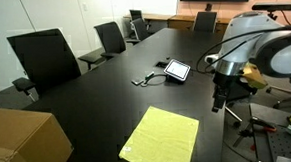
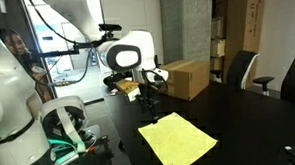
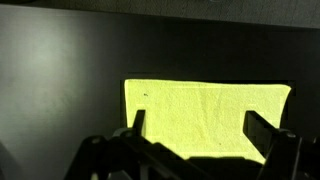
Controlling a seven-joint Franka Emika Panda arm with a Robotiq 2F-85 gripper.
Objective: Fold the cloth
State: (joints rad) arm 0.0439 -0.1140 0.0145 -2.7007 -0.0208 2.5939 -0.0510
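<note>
My gripper should keep going outward and down until the fingers touch the cloth (image 3: pixel 200 124), and then close. My open fingers are still high above the table, just short of the flat cloth's near edge (image 3: pixel 200 82).
The cloth (image 1: pixel 160 137) is a plain lime-yellow square lying flat and unfolded on the black table (image 1: pixel 96 94), near its front edge. It also shows in an exterior view (image 2: pixel 177 141) and in the wrist view (image 3: pixel 205 115). My gripper (image 1: pixel 219 104) hangs in the air above the table, beside and above the cloth's edge; it also shows in an exterior view (image 2: pixel 148 104). In the wrist view the gripper (image 3: pixel 197 128) has its two fingers spread wide over the cloth, with nothing between them. It does not touch the cloth.
A tablet (image 1: pixel 177 70) with a cable lies mid-table. Black office chairs (image 1: pixel 44 58) line the table's far side. A cardboard box (image 1: pixel 24 142) stands at the near corner, also seen in an exterior view (image 2: pixel 187 78).
</note>
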